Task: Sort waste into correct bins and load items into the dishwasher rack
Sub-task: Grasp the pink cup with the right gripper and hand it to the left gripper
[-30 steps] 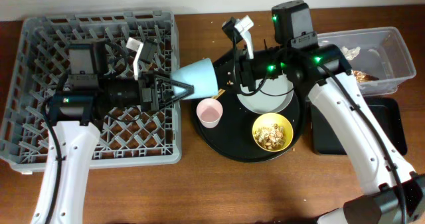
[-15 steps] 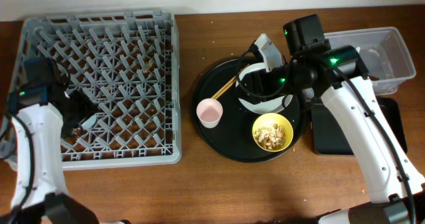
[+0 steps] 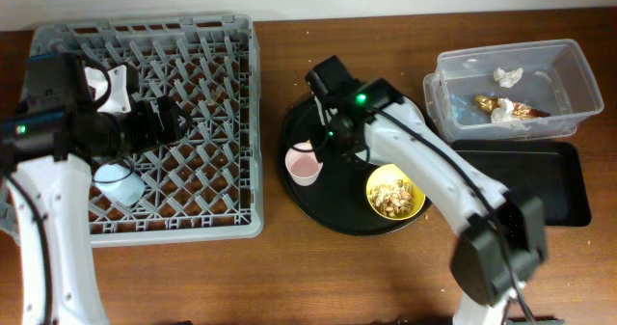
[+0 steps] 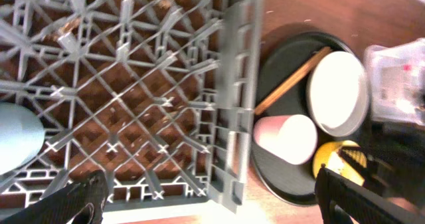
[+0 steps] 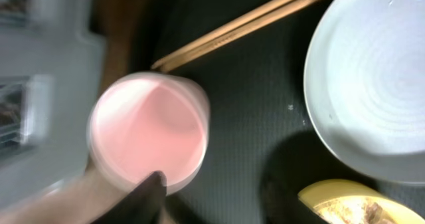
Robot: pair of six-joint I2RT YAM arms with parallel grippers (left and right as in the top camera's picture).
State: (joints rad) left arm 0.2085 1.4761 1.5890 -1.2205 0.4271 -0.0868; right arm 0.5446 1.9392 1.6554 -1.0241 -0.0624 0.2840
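The small pink cup (image 3: 304, 164) is at the rack side of the tray, so the robot's right gripper should grasp it and hand it to the left gripper, which should then lay the pink cup next to the blue cup.
The grey dishwasher rack (image 3: 231, 94) stands at the left. A small blue cup (image 3: 120, 183) lies in its front left part and shows in the left wrist view (image 4: 16, 141). My left gripper (image 3: 166, 121) hovers over the rack, open and empty (image 4: 212, 197). My right gripper (image 3: 320, 142) is open just above the small pink cup (image 3: 305, 163), with one fingertip (image 5: 149, 191) at the cup's (image 5: 147, 139) near rim. The grey plate (image 5: 372, 84), the wooden chopsticks (image 5: 246, 24) and the yellow bowl (image 3: 396, 191) of tan food scraps sit on the round black tray (image 3: 318, 209).
The clear tub (image 3: 569, 65) at the back right holds a white tissue (image 3: 508, 74) and a gold-brown wrapper (image 3: 506, 108). The shallow black rectangular tray (image 3: 525, 185) lies in front of it. My right arm crosses over the plate in the overhead view.
My left gripper has let go of the blue cup, which now lies in the rack's front left. My right gripper has moved from the plate to the pink cup.
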